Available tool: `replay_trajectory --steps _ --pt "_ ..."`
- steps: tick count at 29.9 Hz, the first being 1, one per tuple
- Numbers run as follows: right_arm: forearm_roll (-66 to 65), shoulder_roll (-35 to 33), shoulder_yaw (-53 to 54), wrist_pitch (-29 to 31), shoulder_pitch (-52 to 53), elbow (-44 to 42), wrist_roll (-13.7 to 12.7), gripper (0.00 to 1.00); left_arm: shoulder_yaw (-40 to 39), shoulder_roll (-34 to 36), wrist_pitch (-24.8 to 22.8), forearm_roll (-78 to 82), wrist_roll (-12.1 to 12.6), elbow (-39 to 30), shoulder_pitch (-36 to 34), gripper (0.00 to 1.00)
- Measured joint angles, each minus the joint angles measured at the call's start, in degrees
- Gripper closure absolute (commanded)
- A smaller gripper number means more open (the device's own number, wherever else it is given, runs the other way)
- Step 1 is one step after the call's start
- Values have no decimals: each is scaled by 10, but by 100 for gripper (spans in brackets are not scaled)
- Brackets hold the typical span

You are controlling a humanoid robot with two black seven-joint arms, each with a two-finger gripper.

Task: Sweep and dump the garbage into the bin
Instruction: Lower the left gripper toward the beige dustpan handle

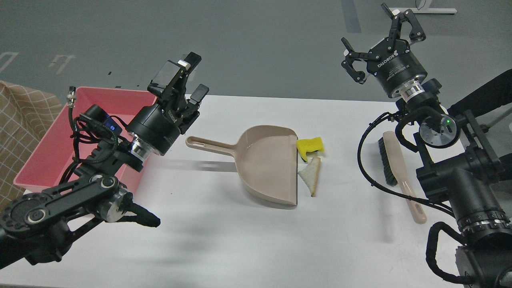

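Raised walls (241, 149) go in a curve around the back of the dustpan (269, 165), so the swept sponge piece and bread slice will stay in it when I lift and carry the dustpan.
The garbage lies on the white table by the dustpan's open edge: a yellow sponge piece (310, 144) with green backing and a triangular white bread slice (311, 175). The beige dustpan (267, 168) lies mid-table, handle pointing left. The pink bin (44, 148) stands at the left table edge. My left gripper (188, 82) is open and empty, hovering just left of and above the dustpan handle tip. My right gripper (382, 38) is open and empty, raised beyond the table's far right. The beige brush (398, 168) with black bristles lies below it.
A checked tan cloth (20, 120) sits left of the bin. My right arm's thick links (460, 180) crowd the right table edge beside the brush. Grey floor lies beyond the table's far edge.
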Motion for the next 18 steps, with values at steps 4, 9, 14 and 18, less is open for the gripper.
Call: replay_trajectory --steps 4,9,14,18 --pt "0 0 0 0 -1 0 0 0 0 -1 27 40 0 -12 43 2" --pt "0 0 -1 0 -4 0 0 0 2 -8 56 93 1 -13 93 2" --pt "0 0 -1 0 -6 0 0 0 14 -20 81 114 1 -6 130 2" --pt "0 0 -2 0 -6 0 0 0 41 -31 83 126 1 3 136 2"
